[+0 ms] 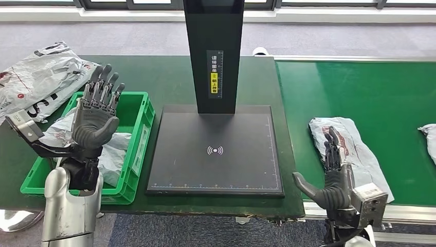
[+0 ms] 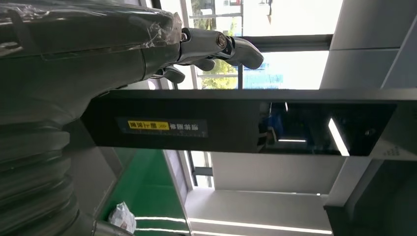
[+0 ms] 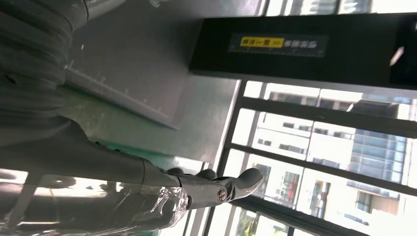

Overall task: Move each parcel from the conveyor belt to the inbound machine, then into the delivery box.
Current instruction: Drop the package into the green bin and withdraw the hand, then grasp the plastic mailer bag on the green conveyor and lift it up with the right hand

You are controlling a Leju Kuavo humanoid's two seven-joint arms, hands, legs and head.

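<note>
The grey parcel (image 1: 350, 157) is lying flat in loose, wrinkled wrapping (image 1: 366, 163). I expect it to crease and bend over as I carry it to the delivery box.
A grey plastic-wrapped parcel (image 1: 349, 146) lies on the green conveyor belt (image 1: 370, 98) at its near left edge. My right hand (image 1: 331, 175) is raised open at the parcel's near end, fingers pointing up, holding nothing. The black inbound machine, a flat plate (image 1: 216, 152) with an upright post (image 1: 213, 51), stands in the middle; the post (image 2: 236, 122) is also in the left wrist view. My left hand (image 1: 97, 110) is open, fingers spread, above the green delivery box (image 1: 136, 139), which has parcels in it. A second parcel (image 1: 429, 139) sits at the belt's right edge.
Several more grey parcels (image 1: 41, 80) are piled on the dark green table to the left of the box. Windows and a grey floor lie beyond the table. The conveyor's metal frame (image 1: 406, 213) runs along its near edge.
</note>
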